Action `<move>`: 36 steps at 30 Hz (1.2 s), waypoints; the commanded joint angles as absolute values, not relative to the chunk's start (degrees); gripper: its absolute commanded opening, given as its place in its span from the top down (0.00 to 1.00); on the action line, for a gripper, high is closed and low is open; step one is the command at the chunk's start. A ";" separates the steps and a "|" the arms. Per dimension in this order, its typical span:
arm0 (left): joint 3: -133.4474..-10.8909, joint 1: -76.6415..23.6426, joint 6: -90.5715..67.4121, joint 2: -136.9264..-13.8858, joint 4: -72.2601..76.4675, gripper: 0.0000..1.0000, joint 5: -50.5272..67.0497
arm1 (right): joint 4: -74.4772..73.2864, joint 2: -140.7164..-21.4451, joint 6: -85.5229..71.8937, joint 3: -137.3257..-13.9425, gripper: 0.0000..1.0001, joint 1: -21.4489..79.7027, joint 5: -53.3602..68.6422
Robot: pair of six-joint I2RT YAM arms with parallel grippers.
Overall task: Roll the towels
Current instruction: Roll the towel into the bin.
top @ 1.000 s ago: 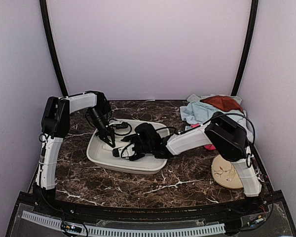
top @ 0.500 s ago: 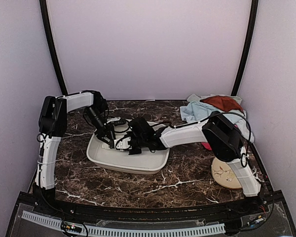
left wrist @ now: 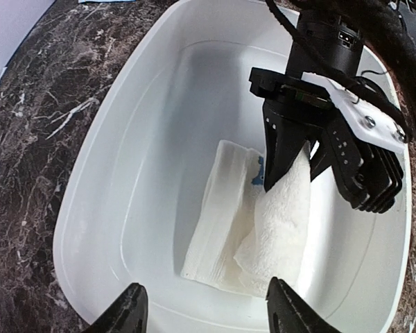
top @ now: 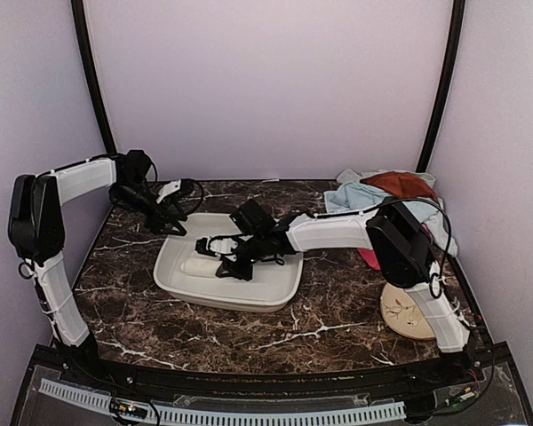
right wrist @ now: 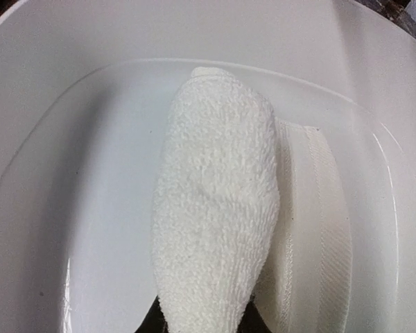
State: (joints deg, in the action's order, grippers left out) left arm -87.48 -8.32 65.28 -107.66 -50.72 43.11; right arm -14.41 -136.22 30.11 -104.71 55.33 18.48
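Only one end of the cream-white towel [left wrist: 297,182] is in my right gripper, so next my left gripper pinches the towel's loose end [top: 188,267] before both grippers move the towel to the basin's near side.
A cream-white towel [top: 198,264], loosely rolled and with a small blue mark [left wrist: 258,166], lies inside the white basin [top: 173,286]. My right gripper [top: 227,263] reaches into the basin from the right and is shut on one end of this towel [right wrist: 215,208]; the fingers [left wrist: 277,149] pinch its rolled part. My left gripper [top: 177,228] hovers open over the basin's far left rim, apart from the towel [left wrist: 263,236], with nothing between its fingertips [left wrist: 128,309]. More towels lie heaped at the back right: light blue [top: 348,204], rust-brown [top: 400,184] and pink [top: 370,258].
A round beige disc with a leaf pattern [top: 409,311] lies at the right by the right arm's base. The basin's wall [left wrist: 90,159] stands on dark marble. Pale walls close the sides and back.
My left gripper opened, let go of the towel and drew back up and to the left. My right gripper moved left along the basin and closed on the towel.
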 commanded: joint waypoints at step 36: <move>-66.39 -18.50 72.91 -103.79 -43.35 0.66 29.50 | -16.55 -147.46 -18.10 -118.23 0.68 50.82 53.20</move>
